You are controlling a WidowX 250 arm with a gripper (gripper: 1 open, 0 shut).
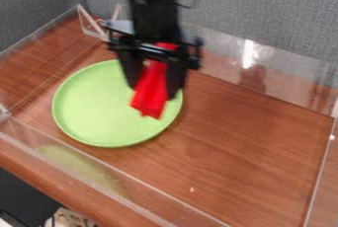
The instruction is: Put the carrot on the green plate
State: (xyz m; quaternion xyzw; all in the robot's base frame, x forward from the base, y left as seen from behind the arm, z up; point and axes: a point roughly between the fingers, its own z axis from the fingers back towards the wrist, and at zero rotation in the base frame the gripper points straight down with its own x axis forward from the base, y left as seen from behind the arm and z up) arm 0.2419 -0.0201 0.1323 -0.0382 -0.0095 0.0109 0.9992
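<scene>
I should swing the carrot [153, 91] over the plate's middle [117, 105] with my gripper and straighten it while lowering it, because it hangs tilted close to the green plate's rim.
The carrot [152, 91] is a bright red, cloth-like piece, hanging tilted from my gripper [154, 70], which is shut on its upper end. It hangs above the right part of the green plate [95, 105], a large round lime-green plate lying on the wooden table. The carrot's lower end is off the plate surface. My black arm rises straight up from the gripper and hides the plate's far rim.
Clear acrylic walls [251, 58] ring the wooden tabletop [251, 142]. A white wire stand [93, 21] sits at the back left corner behind the arm.
</scene>
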